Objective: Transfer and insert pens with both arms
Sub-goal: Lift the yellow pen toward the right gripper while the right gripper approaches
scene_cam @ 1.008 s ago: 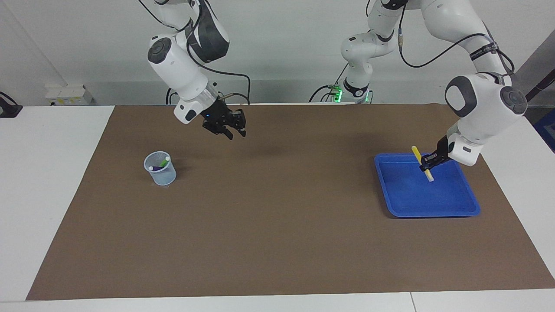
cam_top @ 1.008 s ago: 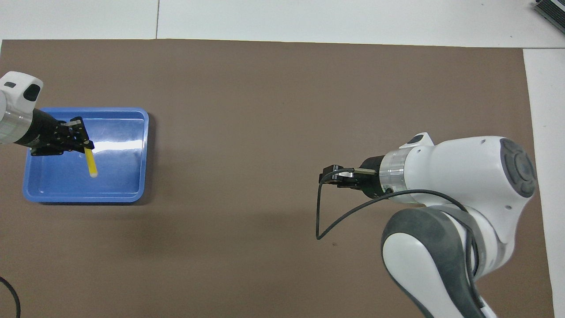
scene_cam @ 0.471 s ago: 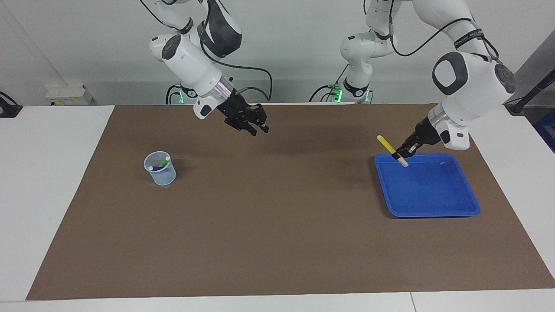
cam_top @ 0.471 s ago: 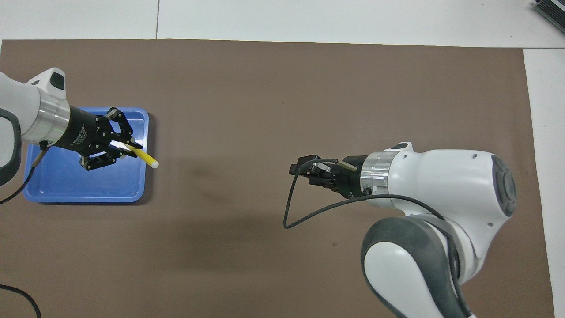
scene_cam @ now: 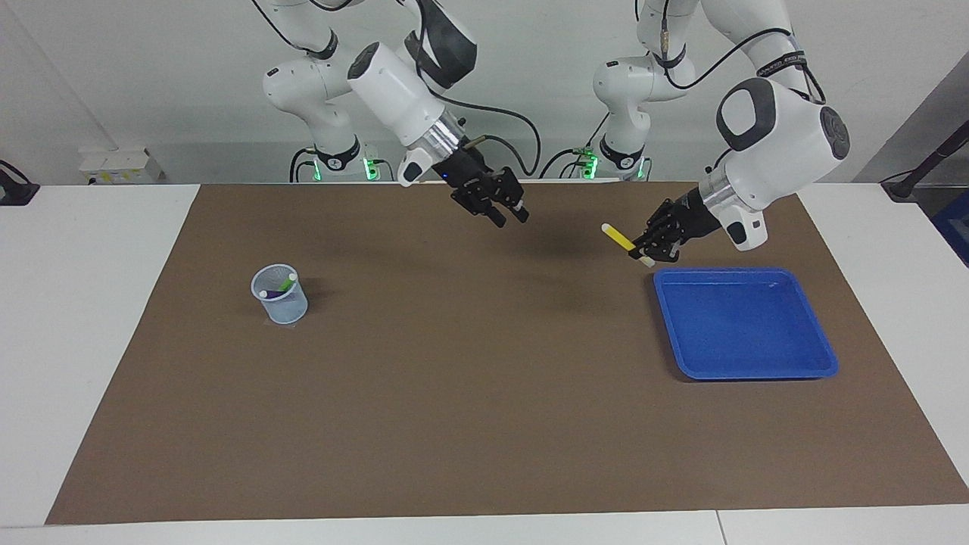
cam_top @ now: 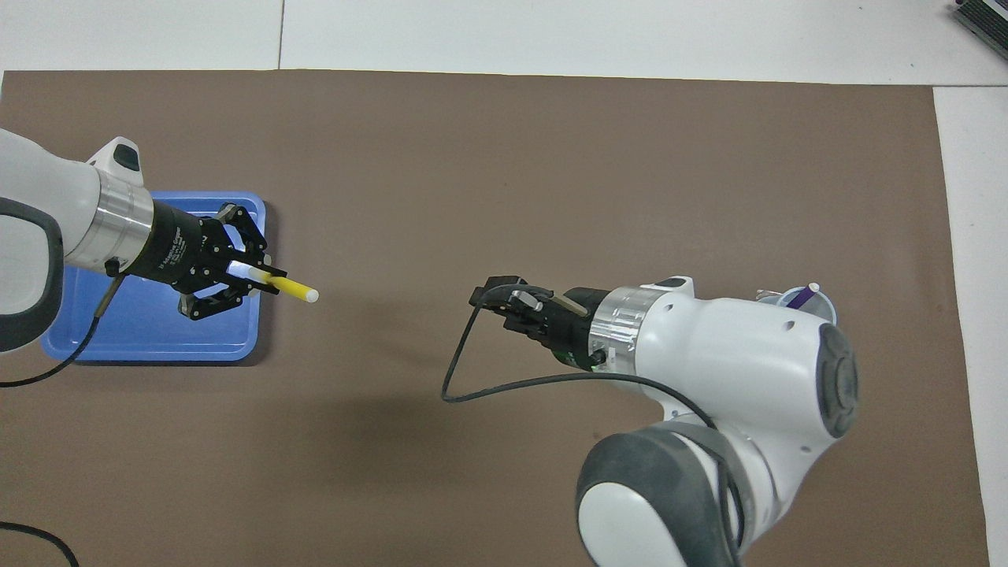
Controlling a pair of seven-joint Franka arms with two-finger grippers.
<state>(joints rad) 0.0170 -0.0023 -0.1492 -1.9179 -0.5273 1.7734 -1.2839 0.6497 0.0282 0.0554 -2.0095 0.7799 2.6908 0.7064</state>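
Observation:
My right gripper should keep going: the yellow pen's loose end (cam_top: 304, 292) sticks out toward my open right gripper, which should move on toward it (cam_top: 298, 289) until its fingers can close there.
My left gripper (scene_cam: 640, 250) (cam_top: 250, 274) is shut on the yellow pen (scene_cam: 621, 238) (cam_top: 290, 287), gripping it near one end. The pen is tilted in the air over the mat beside the blue tray (scene_cam: 746, 325) (cam_top: 150, 340), its free pale tip toward the table's middle. My right gripper (scene_cam: 510, 217) (cam_top: 498, 293) hangs open and empty over the middle of the mat, facing the yellow pen. A green pen (scene_cam: 288, 283) and a purple pen (scene_cam: 273, 294) (cam_top: 802, 297) stand in a clear cup (scene_cam: 281, 303) (cam_top: 819, 303) toward the right arm's end.
A brown mat (scene_cam: 469, 393) covers most of the white table. The blue tray holds nothing. In the overhead view the right arm hides most of the cup. A black cable (cam_top: 472, 378) loops off the right wrist.
The left gripper lifted the yellow pen out of the tray and carried it toward the table's middle. The right gripper swung from near the cup toward the middle and its fingers stayed open.

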